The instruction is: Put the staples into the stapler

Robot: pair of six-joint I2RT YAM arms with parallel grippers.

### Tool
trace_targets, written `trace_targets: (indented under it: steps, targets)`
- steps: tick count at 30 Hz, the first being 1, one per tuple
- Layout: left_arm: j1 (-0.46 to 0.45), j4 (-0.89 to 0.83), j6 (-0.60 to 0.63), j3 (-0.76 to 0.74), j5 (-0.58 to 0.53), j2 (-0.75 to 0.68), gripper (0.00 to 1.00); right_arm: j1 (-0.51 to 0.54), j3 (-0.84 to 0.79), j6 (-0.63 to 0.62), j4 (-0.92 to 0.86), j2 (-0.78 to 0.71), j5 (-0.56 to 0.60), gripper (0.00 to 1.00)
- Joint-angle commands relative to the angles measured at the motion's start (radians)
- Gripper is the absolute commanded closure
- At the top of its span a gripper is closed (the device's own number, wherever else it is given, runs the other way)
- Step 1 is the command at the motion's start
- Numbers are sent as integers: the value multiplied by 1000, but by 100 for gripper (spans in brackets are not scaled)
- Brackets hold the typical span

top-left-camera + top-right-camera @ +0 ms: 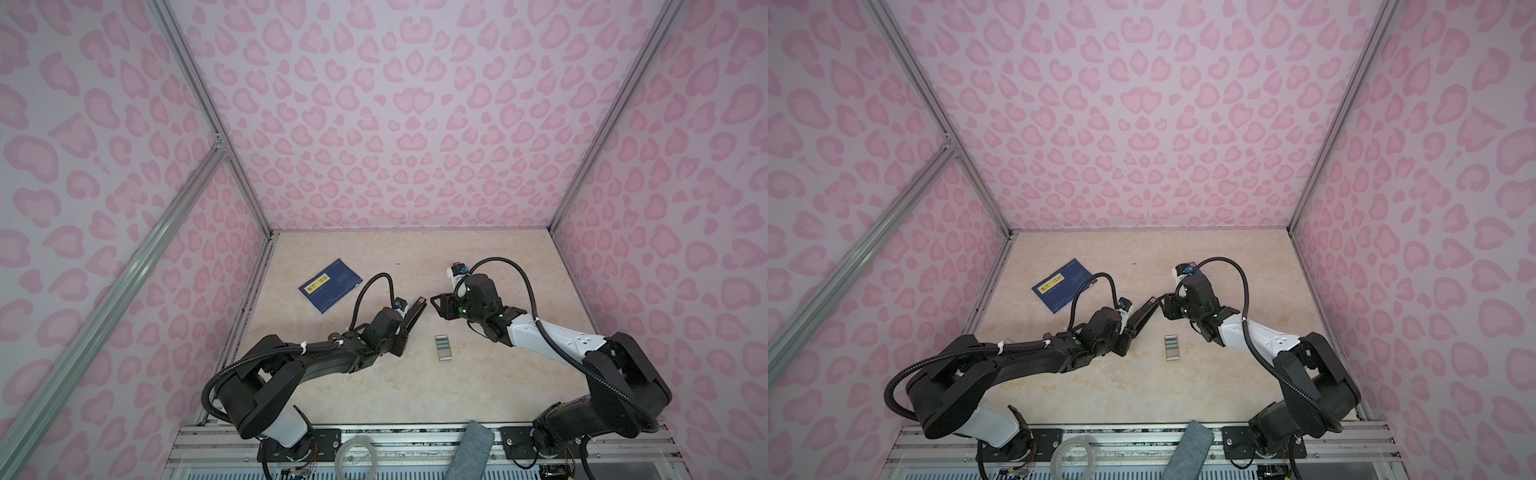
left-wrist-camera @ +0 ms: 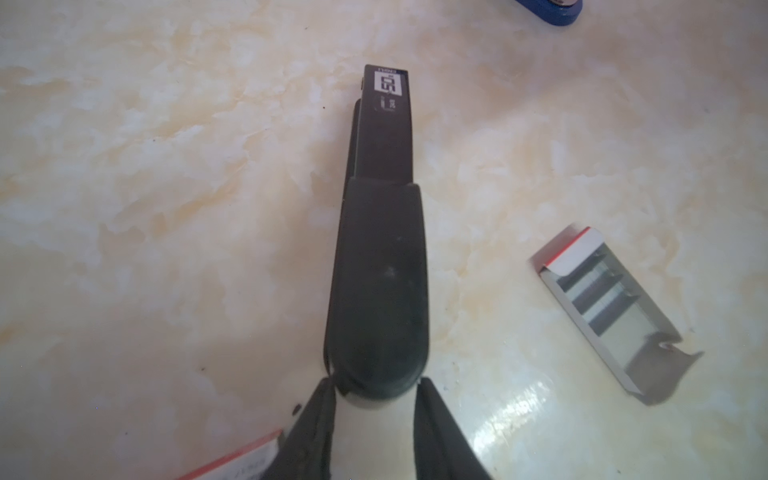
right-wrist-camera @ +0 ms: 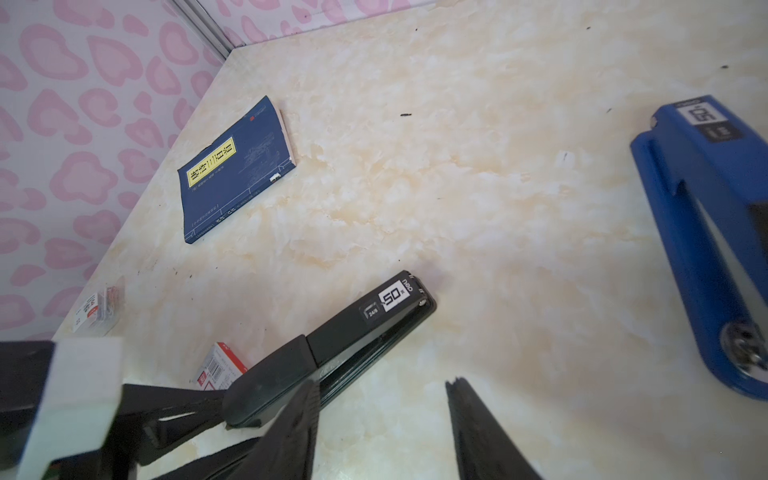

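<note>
My left gripper's fingers are on both sides of only the black stapler's rounded end, so I should move them further along and grab the stapler nearer its middle before moving it outward.
A black stapler lies closed on the marble table, also in the left wrist view and the right wrist view. My left gripper is open, its fingertips flanking the stapler's rear end; one tip touches it. The staples are silvery strips in an open grey tray, lying to the right of the stapler in both top views. My right gripper is open and empty, just off the stapler's front end. A blue stapler lies beside the right arm.
A dark blue booklet with a yellow label lies at the back left. A small white red-labelled box sits by the left gripper. A packet of clips lies at the table's left edge. A tape roll and a grey cloth rest on the front rail.
</note>
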Motion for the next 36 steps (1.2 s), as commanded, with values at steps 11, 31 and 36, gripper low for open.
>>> trace_targets:
  steps: [11, 31, 36]
  targets:
    - [9, -391, -17, 226, -19, -33, 33, -8, -48, -1, -41, -83, -30, 46]
    - [19, -726, 31, 617, 23, 332, 71, -11, -134, 23, -35, -160, -11, 47]
    - [19, -733, 28, 613, 20, 356, 88, -14, -139, 28, -28, -156, -11, 47]
